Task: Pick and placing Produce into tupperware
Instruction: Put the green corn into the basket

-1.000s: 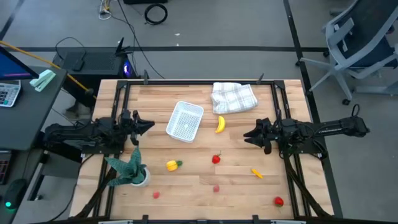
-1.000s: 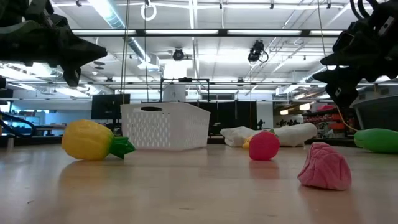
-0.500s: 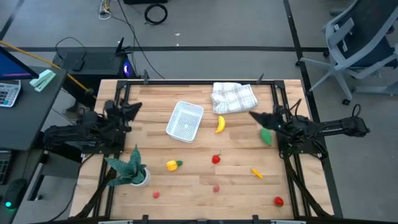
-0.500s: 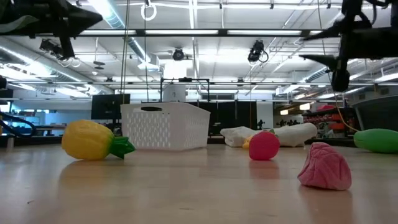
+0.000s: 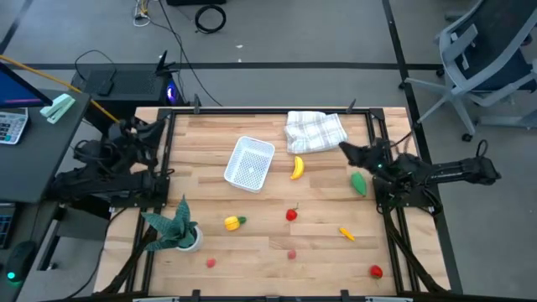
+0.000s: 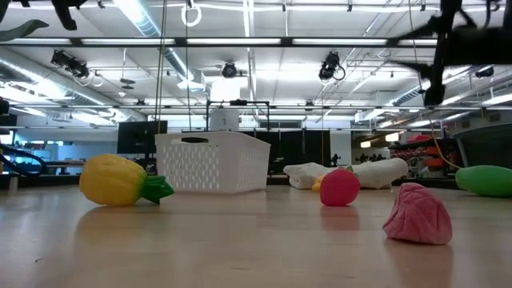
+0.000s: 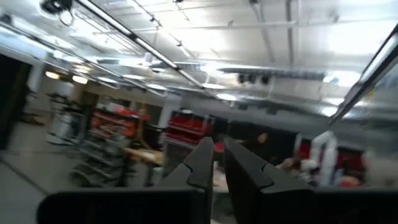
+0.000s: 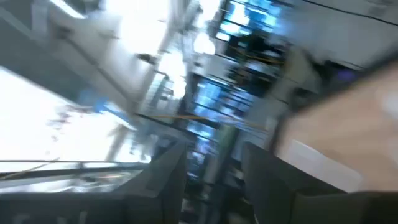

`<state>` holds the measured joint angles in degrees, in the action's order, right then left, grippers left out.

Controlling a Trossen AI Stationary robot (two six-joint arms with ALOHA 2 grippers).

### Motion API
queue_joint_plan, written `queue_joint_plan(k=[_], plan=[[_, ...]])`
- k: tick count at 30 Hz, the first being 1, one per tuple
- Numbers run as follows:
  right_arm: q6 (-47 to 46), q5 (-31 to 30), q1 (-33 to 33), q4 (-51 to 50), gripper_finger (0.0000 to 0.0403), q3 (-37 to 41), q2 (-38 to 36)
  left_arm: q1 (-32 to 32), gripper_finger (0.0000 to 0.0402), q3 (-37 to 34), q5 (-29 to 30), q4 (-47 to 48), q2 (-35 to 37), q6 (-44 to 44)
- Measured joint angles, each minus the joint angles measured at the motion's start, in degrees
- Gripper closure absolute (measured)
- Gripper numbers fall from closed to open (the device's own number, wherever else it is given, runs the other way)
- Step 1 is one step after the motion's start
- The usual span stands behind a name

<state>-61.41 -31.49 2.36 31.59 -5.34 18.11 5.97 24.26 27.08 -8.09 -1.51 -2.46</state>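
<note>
My right gripper is pointing level and high past the green piece, so next I pull it back and tilt it down over the green body before I close it.
The white perforated tupperware stands on the wooden table. Around it lie the yellow banana, a green piece, a yellow piece with a green tip, a red piece, an orange piece and a pink piece. My left gripper is raised at the table's left edge, shut and empty. My right gripper is raised near the right edge, just beyond the green piece, open and empty.
A white checked folded cloth lies at the far edge. A green leafy plant in a white pot stands at the near left. Another red piece and a small pink one lie near the front edge. Black frame rails line both sides.
My left gripper has drawn back from beside the tupperware toward the table's left edge, rising and tipping upward. My right gripper has risen and swung toward the far edge, tipping up. The green piece, hidden under it a second ago, now shows on the table.
</note>
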Motion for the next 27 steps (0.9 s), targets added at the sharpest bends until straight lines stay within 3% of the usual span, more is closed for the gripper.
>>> queue_joint_plan(k=[4, 8, 11, 15, 20, 24, 25, 27], plan=[[10.36, 4.08, 0.01, -0.67, 0.0243, -12.26, 1.39, 0.77, 0.0320, 3.43, 1.70, 3.39, 0.01, 3.34], [22.93, 9.84, 0.06, -10.83, 0.0243, -31.59, 9.40, 0.96, 0.0289, 5.64, 1.87, 3.37, 0.04, 1.63], [33.83, 11.64, 0.08, -26.42, 0.0243, -48.83, 18.36, 0.97, 0.0272, 5.98, 1.87, 3.81, -0.01, 1.70], [43.82, 9.04, 0.03, -55.70, 0.0243, -73.01, 31.47, 0.97, 0.0260, 6.11, 1.87, 4.72, 0.01, -0.02], [35.36, 0.14, -0.01, -90.07, 0.0243, -98.02, 46.85, 0.95, 0.0260, 6.08, 1.85, 7.69, -0.01, -4.62], [24.12, -0.94, -0.92, -117.46, 0.0238, -110.56, 56.69, 0.95, 0.0268, 6.08, 1.88, 9.60, 0.00, -9.76], [21.94, -0.11, -1.48, -122.11, 0.0234, -112.28, 58.61, 0.95, 0.0270, 6.08, 1.81, 10.04, 0.01, -12.28], [23.95, 3.73, -2.81, -119.69, 0.0221, -110.62, 59.67, 0.95, 0.0273, 6.08, 1.82, 10.63, 0.01, -17.27]])
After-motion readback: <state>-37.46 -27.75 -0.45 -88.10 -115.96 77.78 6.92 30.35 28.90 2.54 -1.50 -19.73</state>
